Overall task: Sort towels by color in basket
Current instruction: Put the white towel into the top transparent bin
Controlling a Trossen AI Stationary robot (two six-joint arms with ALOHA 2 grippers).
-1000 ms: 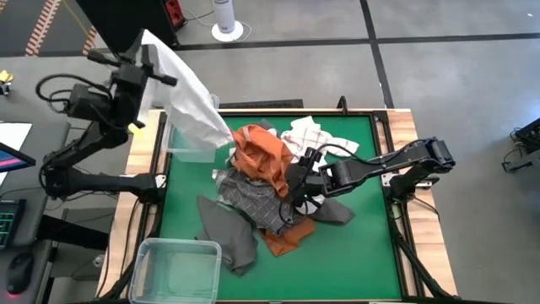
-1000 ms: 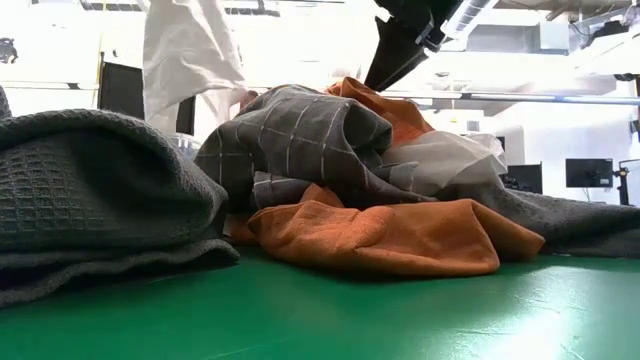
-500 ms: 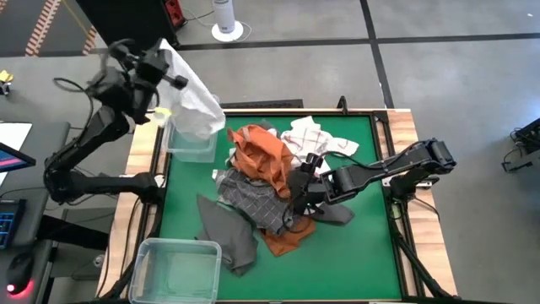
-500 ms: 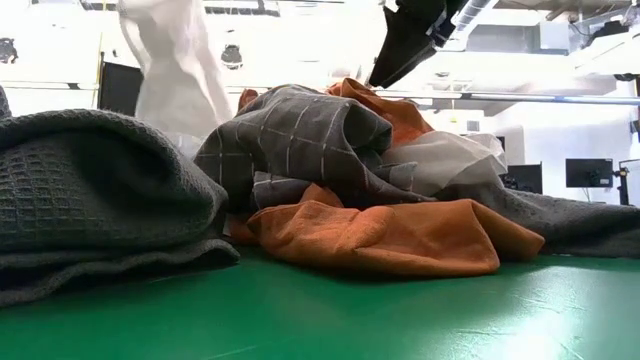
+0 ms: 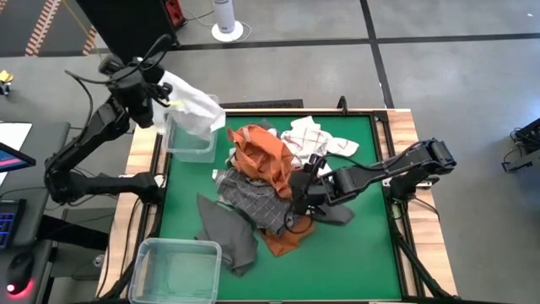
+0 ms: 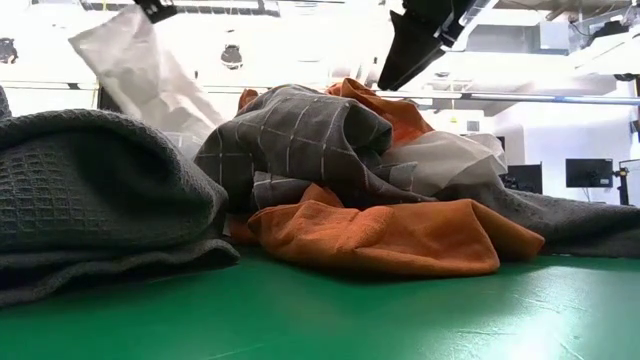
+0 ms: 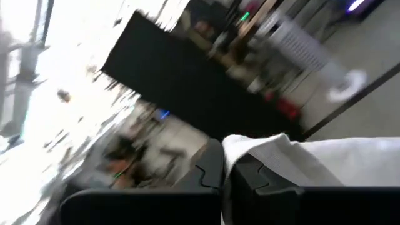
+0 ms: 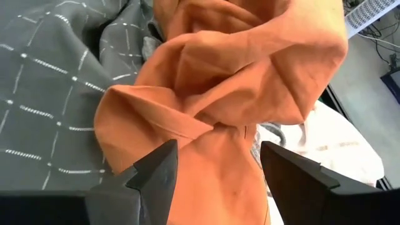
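The white towel's pinched end (image 5: pixel 166 82) is past the outer rim of the far basket. Next, my left gripper swings back over the basket's opening (image 5: pixel 191 145) and lowers the towel into the basket.
My left gripper (image 5: pixel 154 91) is raised over the table's far left corner, shut on a plain white towel (image 5: pixel 196 108). The towel hangs over the clear basket (image 5: pixel 189 149) there. A pile fills the middle of the table: a rust-orange towel (image 5: pixel 263 156), a dark grey towel with pale check lines (image 5: pixel 253 199), a plain dark grey towel (image 5: pixel 226 231) and a white checked towel (image 5: pixel 309 135). My right gripper (image 8: pixel 215 172) is open just above the orange towel (image 8: pixel 237 81), one finger on either side of a fold. My left gripper (image 7: pixel 225 172) pinches the white towel between its two fingers at a bunched upper end (image 7: pixel 253 147). The towel is lifted clear of the table and hangs slanting below the fingers, its lower end (image 5: pixel 207 125) over the basket. Whether that end touches the basket cannot be told.
A second clear basket (image 5: pixel 175 268) sits at the near left corner. The green mat (image 5: pixel 363 245) is bare on the near right side. Wooden rails (image 5: pixel 403 169) frame the table. In the low view the dark grey towel (image 6: pixel 90 190) bulks up close on the left.
My left gripper has come down and tipped toward the far left basket. The white towel, which hung long and straight below it, is now bunched and slanting over the basket. My right gripper has edged slightly to the right.
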